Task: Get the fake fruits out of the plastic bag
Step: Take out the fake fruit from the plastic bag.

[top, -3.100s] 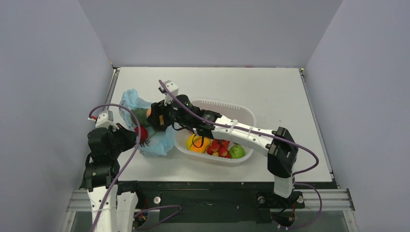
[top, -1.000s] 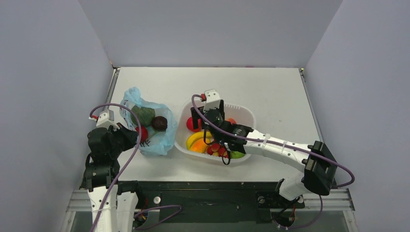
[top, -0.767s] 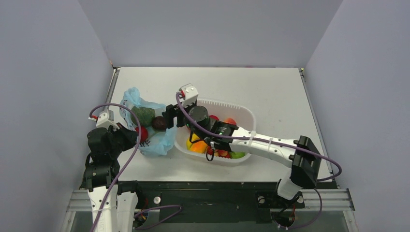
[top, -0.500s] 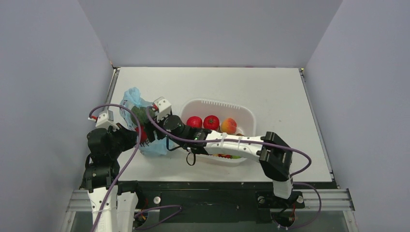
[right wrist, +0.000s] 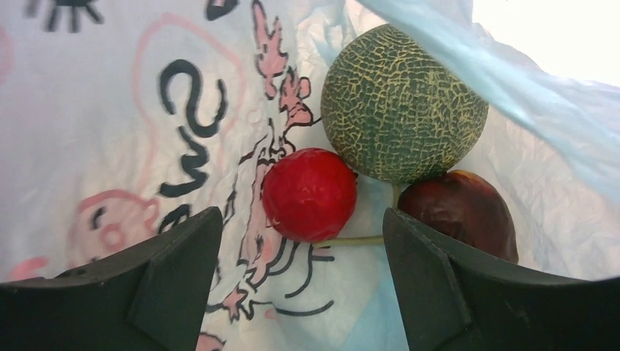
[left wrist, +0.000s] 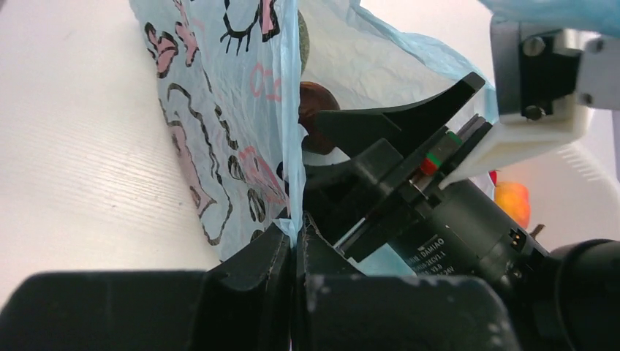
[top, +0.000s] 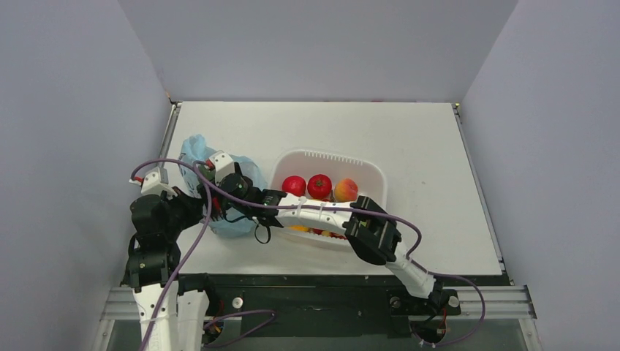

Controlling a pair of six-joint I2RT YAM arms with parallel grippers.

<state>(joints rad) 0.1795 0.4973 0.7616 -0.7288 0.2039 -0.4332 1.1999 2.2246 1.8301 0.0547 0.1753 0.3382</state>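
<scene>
A gap [right wrist: 376,208] separates the red round fruit [right wrist: 309,195] from the dark brown-red fruit. I should go on moving my right gripper in before its open fingers straddle the red fruit.
The light-blue plastic bag [top: 192,148] lies left of the white tub [top: 330,156]. My left gripper [top: 193,209] is shut on the bag's near edge, seen pinched between the jaws in the left wrist view [left wrist: 295,235]. My right gripper [top: 225,184] reaches into the bag's mouth. In the right wrist view it [right wrist: 303,267] is open and empty inside the bag [right wrist: 110,110]. Just ahead of its fingers lie a red round fruit [right wrist: 309,194], the netted melon [right wrist: 404,102] and a dark brown-red fruit [right wrist: 460,212]. The peach [top: 346,190] sits in the tub.
The tub also holds two red round fruits [top: 294,185] and more fruit hidden under my right arm. The right arm stretches across the tub's front. The right gripper's body [left wrist: 439,212] fills the bag opening in the left wrist view.
My right arm has swung left from over the tub into the bag's mouth, open. The peach it held at the bag earlier now lies in the tub. The left gripper has kept its hold.
</scene>
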